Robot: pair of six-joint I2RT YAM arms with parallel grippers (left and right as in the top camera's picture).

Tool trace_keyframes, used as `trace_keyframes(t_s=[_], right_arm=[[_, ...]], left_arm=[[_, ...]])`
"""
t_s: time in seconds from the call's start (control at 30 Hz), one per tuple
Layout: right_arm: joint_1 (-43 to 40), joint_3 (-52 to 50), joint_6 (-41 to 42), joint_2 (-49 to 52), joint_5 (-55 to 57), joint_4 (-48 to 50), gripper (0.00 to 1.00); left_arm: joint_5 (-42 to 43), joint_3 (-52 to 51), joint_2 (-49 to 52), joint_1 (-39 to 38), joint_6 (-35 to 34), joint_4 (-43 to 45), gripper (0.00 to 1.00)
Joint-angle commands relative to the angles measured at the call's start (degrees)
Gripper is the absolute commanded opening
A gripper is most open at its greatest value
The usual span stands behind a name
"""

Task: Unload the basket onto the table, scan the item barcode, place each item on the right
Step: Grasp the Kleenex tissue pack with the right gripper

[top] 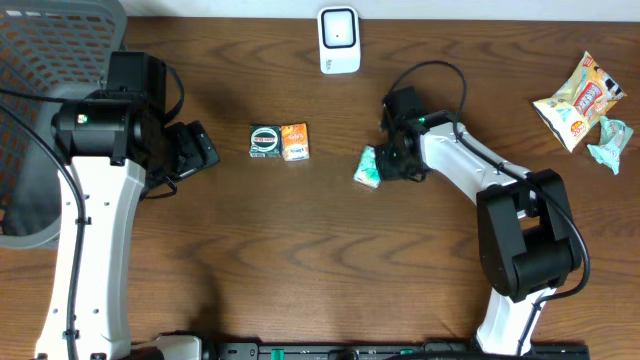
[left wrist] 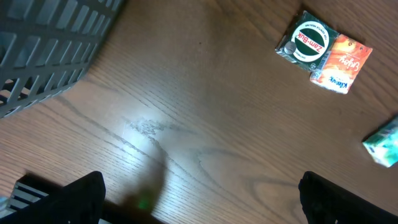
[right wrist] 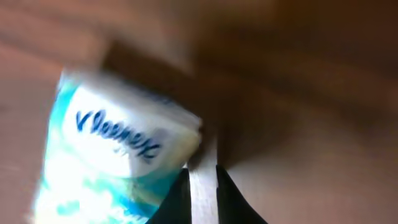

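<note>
I should open my right gripper's fingers, move them over the pack's body (right wrist: 109, 162) and grip it from both sides, because they are shut next to the Kleenex pack's corner (right wrist: 193, 132).
A teal and white Kleenex tissue pack (top: 367, 168) lies on the brown table, right of centre. My right gripper (top: 388, 162) is at its right edge. In the right wrist view the pack (right wrist: 106, 155) fills the left, and the gripper (right wrist: 202, 194) is shut on nothing beside the pack. The white barcode scanner (top: 339, 40) stands at the back centre. My left gripper (top: 193, 150) hovers open at the left; in the left wrist view its gripper (left wrist: 205, 208) holds nothing, and the pack (left wrist: 384, 143) shows at the right edge.
A green Zam-Buk box (top: 265, 141) and an orange pack (top: 295, 141) lie together left of centre. A grey mesh basket (top: 50, 60) sits at the far left. A snack bag (top: 580, 100) and a teal wrapper (top: 610, 145) lie at the far right.
</note>
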Motion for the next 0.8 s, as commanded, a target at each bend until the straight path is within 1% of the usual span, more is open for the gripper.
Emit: trace_keyframes(t_s=[0.0,0.1,0.3,0.4,0.43,0.5,0.53,0.57,0.67,0.73,0.77], right_arm=[[-0.26,1.46,-0.17,0.52,-0.76,3.61,0.11],[-0.24,4.50,-0.15,0.52,-2.01,1.99,0.11],[-0.24,11.89,-0.15,0.52,-2.82,-9.42,0.24],[-0.22,13.51,-0.15,0.52,-7.80,-12.83,0.30],[-0.22,13.49,-0.15,0.52,-9.46,-13.22,0.35],[-0.24,13.27,-0.15,0.66,-8.85,-13.70,0.43],[-0.26,12.74,0.68,0.70,-7.82,-13.44,0.55],[-0.42,12.41,1.42,0.72,-7.74,-13.00,0.63],[-0.46,11.67,3.63,0.94,-7.98,-11.69,0.79],[-0.39,11.43,4.46,0.94,-7.98,-11.34,0.88],[-0.35,11.43,4.74,0.94,-7.98,-11.34,0.91]], left_arm=[[-0.35,0.07,0.31,0.02,-0.52,-0.35,0.97],[-0.35,0.07,0.31,0.04,-0.52,-0.35,0.98],[-0.35,0.07,0.31,0.04,-0.52,-0.35,0.98],[-0.35,0.07,0.31,0.02,-0.52,-0.35,0.98],[-0.35,0.07,0.31,0.02,-0.52,-0.35,0.98],[-0.35,0.07,0.31,0.02,-0.52,-0.35,0.98],[-0.35,0.07,0.31,0.02,-0.52,-0.35,0.98],[-0.35,0.07,0.31,0.04,-0.52,-0.35,0.98],[-0.35,0.07,0.31,0.02,-0.52,-0.35,0.98],[-0.35,0.07,0.31,0.04,-0.52,-0.35,0.98],[-0.35,0.07,0.31,0.04,-0.52,-0.35,0.97]])
